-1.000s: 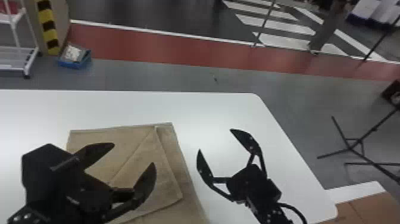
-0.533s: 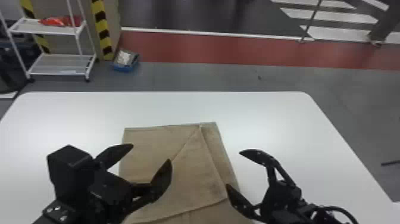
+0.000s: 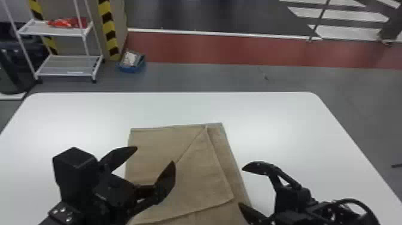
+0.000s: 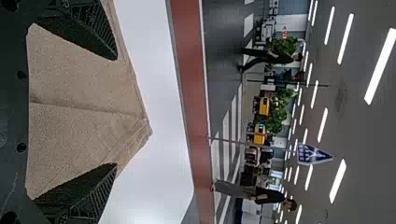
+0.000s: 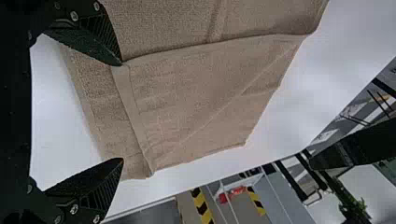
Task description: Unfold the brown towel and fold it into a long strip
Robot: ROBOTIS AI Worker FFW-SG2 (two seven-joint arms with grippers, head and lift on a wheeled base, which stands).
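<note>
The brown towel will spread out sideways into a much wider sheet when I pull its corners apart, because a slanting flap lies over another layer.
In the head view my left gripper is open above the left part of the brown towel. The towel lies partly folded on the table, a slanting flap over its right side. My right gripper stands open at the towel's right edge, nothing between its fingers. The left wrist view has the towel beyond the spread fingers of the left gripper. Seen from the right wrist, the towel spreads out with its layered edges past the open right gripper.
The white table surrounds the towel, its far edge and rounded corners in sight. Beyond it on the floor stand a white wheeled shelf and a blue bin. The other arm's dark finger shows in the right wrist view.
The head view has swung left, bringing in the shelf and the table's left corner. My right gripper has turned, its fingers now pointing more to the left. Both grippers remain open.
</note>
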